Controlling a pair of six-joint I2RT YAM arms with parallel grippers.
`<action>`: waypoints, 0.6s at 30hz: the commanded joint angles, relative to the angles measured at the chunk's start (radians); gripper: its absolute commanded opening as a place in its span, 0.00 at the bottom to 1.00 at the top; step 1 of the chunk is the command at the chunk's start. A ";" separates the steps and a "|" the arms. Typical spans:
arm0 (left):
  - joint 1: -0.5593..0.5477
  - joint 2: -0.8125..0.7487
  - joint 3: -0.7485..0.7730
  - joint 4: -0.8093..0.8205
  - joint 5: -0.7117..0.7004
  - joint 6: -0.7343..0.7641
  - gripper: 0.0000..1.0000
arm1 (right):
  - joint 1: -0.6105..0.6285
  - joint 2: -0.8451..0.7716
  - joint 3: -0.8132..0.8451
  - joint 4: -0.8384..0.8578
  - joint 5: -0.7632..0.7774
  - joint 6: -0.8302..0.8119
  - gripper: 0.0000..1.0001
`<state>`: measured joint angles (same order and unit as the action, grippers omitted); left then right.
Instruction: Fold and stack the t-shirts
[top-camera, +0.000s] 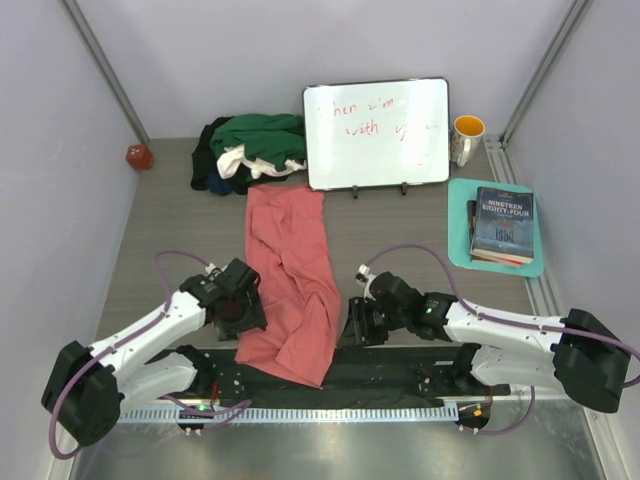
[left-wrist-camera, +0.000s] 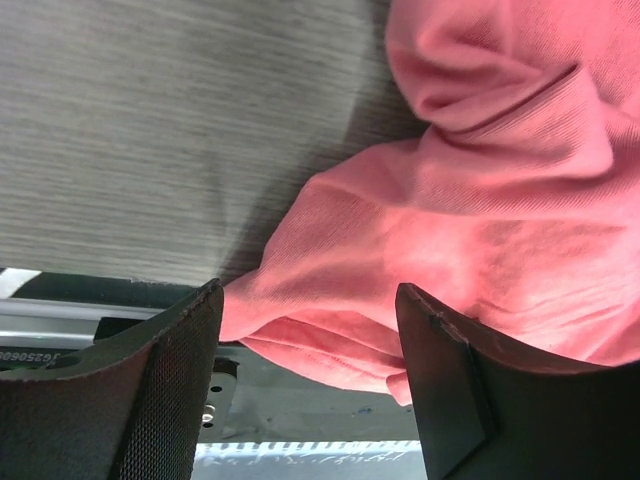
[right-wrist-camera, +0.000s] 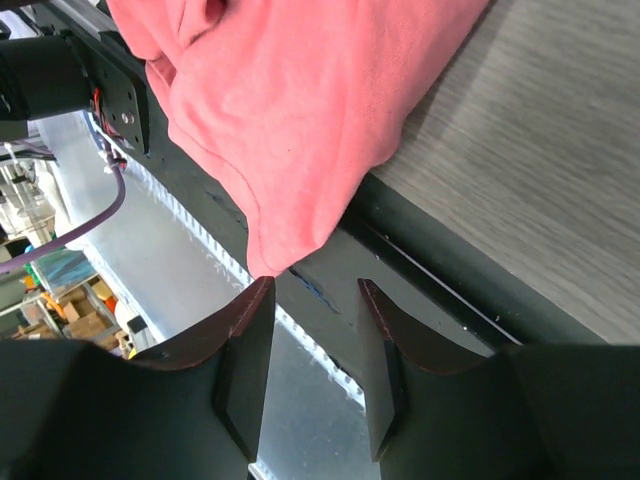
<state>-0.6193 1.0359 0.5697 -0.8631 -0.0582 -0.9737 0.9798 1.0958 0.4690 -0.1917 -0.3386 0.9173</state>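
Note:
The salmon-pink t-shirt's near corner (right-wrist-camera: 284, 245) sticks out over the black front bar toward the open fingers of the robot's right gripper, so the gripper should keep moving in until they are on both sides of that corner (top-camera: 318, 377).
A salmon-pink t-shirt (top-camera: 290, 270) lies crumpled in a long strip down the middle of the table, and its near end hangs over the black front rail (top-camera: 400, 378). My left gripper (top-camera: 241, 312) is at the shirt's left near edge, jaws open. In the left wrist view the pink cloth (left-wrist-camera: 480, 200) lies just past the open fingertips, unclamped. My right gripper (top-camera: 357, 326) is at the shirt's right near edge, also open. A corner of the shirt (right-wrist-camera: 280, 110) ends beside one fingertip (right-wrist-camera: 258, 300) with the gap empty. More t-shirts, dark green, white and black, sit in a heap (top-camera: 250, 150) at the back.
A white board with red writing (top-camera: 376, 133) stands at the back centre, with a yellow-lined mug (top-camera: 466, 138) to its right. Books lie on a teal tray (top-camera: 460, 200) at the right edge. A red block (top-camera: 139, 156) sits in the back left corner.

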 joint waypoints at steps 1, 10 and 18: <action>0.006 -0.057 -0.021 0.041 0.011 -0.056 0.71 | 0.031 0.002 -0.013 0.121 0.001 0.040 0.45; 0.006 0.015 -0.016 0.009 -0.057 -0.080 0.70 | 0.095 0.125 -0.040 0.267 0.006 0.055 0.45; 0.006 -0.003 -0.063 0.038 -0.091 -0.105 0.71 | 0.109 0.223 -0.027 0.322 -0.033 0.048 0.45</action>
<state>-0.6193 1.0592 0.5251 -0.8505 -0.1093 -1.0477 1.0790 1.2884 0.4305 0.0559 -0.3508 0.9680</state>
